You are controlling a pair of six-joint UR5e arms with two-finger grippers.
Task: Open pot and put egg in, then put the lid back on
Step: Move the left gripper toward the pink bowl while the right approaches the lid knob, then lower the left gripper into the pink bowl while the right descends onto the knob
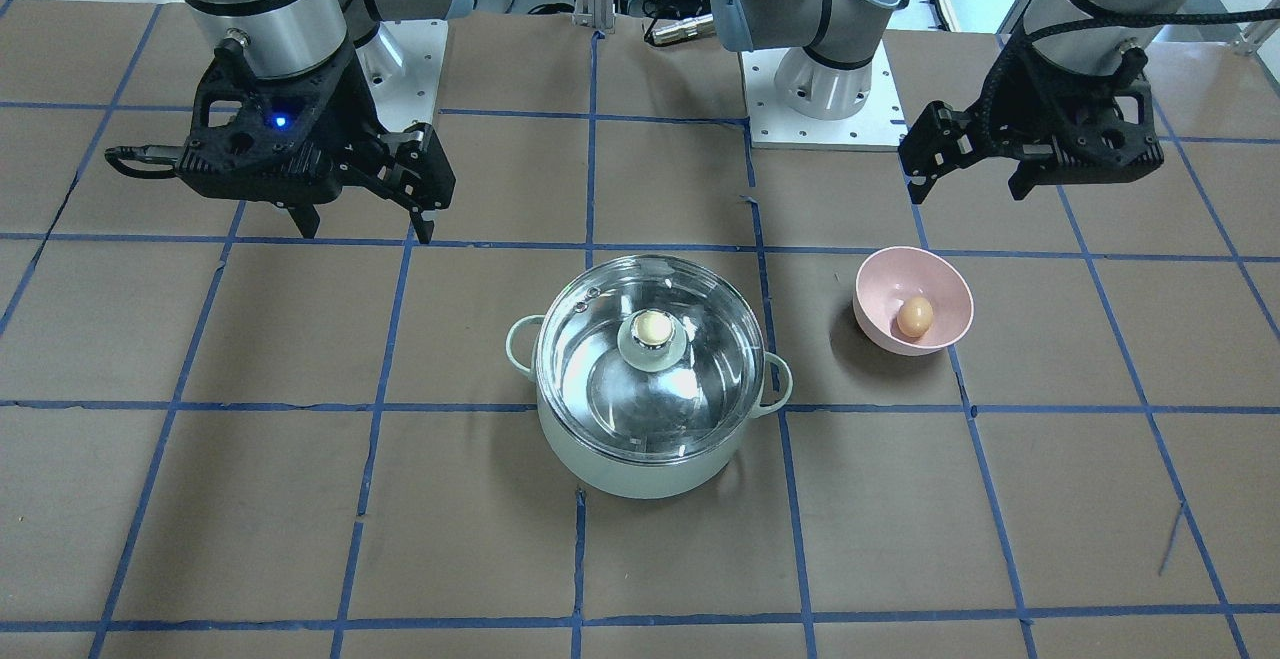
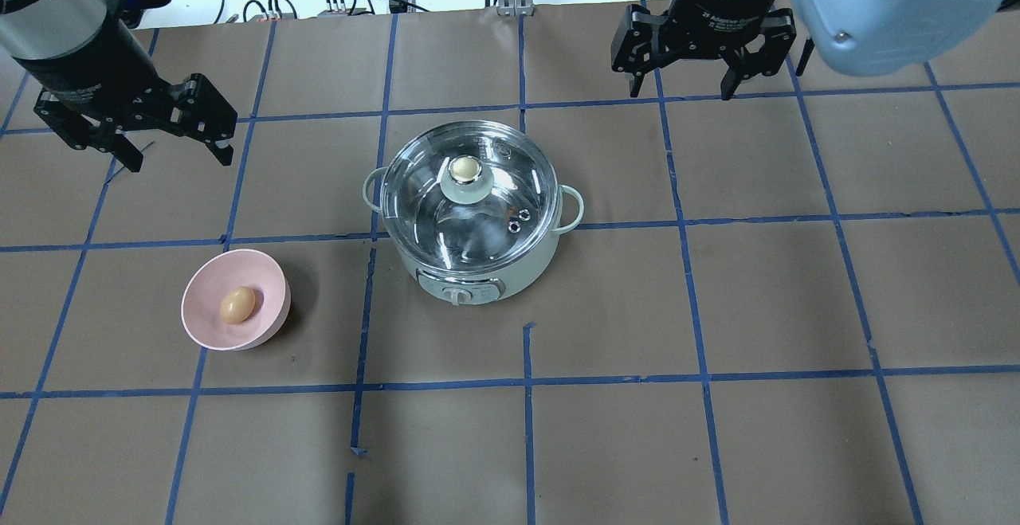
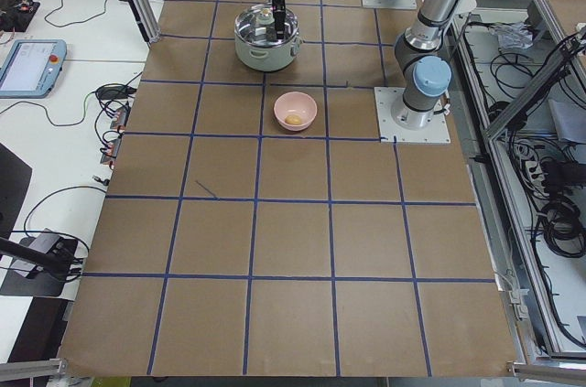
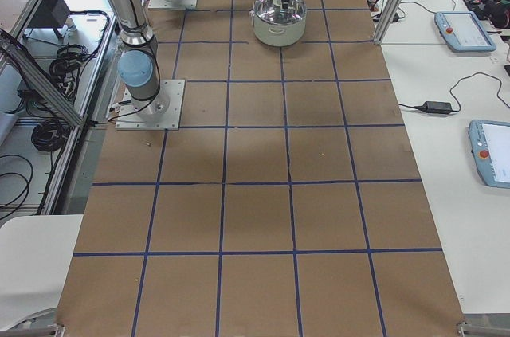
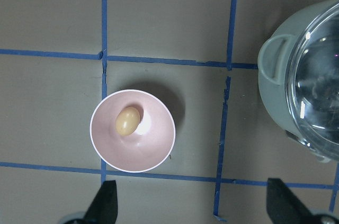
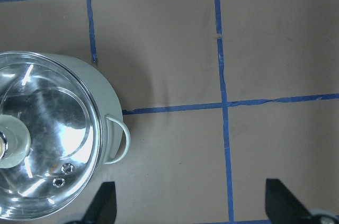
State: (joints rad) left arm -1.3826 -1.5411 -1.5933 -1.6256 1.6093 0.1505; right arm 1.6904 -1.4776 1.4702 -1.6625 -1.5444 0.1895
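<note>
Only shiny metal (image 1: 612, 401) can be seen through the glass lid. I should expect the mint-green pot (image 1: 638, 475) to have an empty inside when I take the lid off.
The mint-green pot (image 2: 518, 270) stands mid-table with the glass lid (image 2: 494, 206) on it, its brass-capped knob (image 2: 464, 170) upright. The tan egg (image 2: 237, 303) lies in a pink bowl (image 2: 199, 322) to the pot's left in the overhead view. My left gripper (image 2: 177, 160) is open and empty, above the table beyond the bowl. My right gripper (image 2: 681, 93) is open and empty, beyond and right of the pot. The left wrist view shows the egg (image 5: 127, 120), the bowl (image 5: 153, 144) and the pot's handle (image 5: 273, 60). The right wrist view shows the lid (image 6: 53, 123).
The table (image 2: 765, 302) is brown paper with a blue tape grid. The arm base plates (image 1: 820, 124) are at the robot's edge. In the front-facing view the bowl (image 1: 880, 284) sits right of the pot (image 1: 640, 474).
</note>
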